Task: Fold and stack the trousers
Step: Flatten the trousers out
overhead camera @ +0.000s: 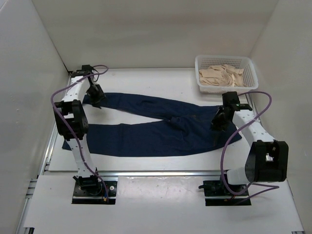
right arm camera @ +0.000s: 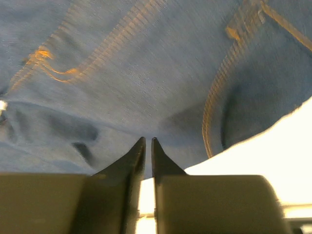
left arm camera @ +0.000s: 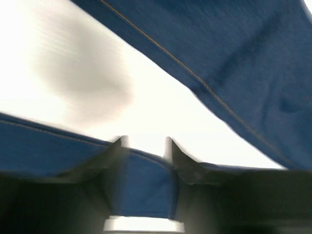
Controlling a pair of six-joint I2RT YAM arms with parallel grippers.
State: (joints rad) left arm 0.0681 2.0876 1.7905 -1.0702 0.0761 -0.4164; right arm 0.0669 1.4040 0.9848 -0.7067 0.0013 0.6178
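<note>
Next, my left gripper pulls the far leg's inner edge [overhead camera: 113, 107] closer before I start folding, because the far leg slants away [overhead camera: 127, 102] from the near leg.
The dark navy trousers [overhead camera: 161, 131] lie spread on the table, legs pointing left and waist to the right. My left gripper [overhead camera: 96, 99] is at the hem of the far leg. In the left wrist view it [left arm camera: 144, 146] is shut on a bunch of that blue cloth [left arm camera: 141, 185], which fills the gap between the fingers. My right gripper [overhead camera: 218, 122] is at the far side of the waist. In the right wrist view its jaws [right arm camera: 147, 142] are nearly together, with the tips above the denim, holding nothing.
A white basket [overhead camera: 251, 68] with beige garments [overhead camera: 222, 75] stands at the back right. White walls close in the table on the left, back and right. A metal rail [overhead camera: 161, 173] runs along the near edge.
</note>
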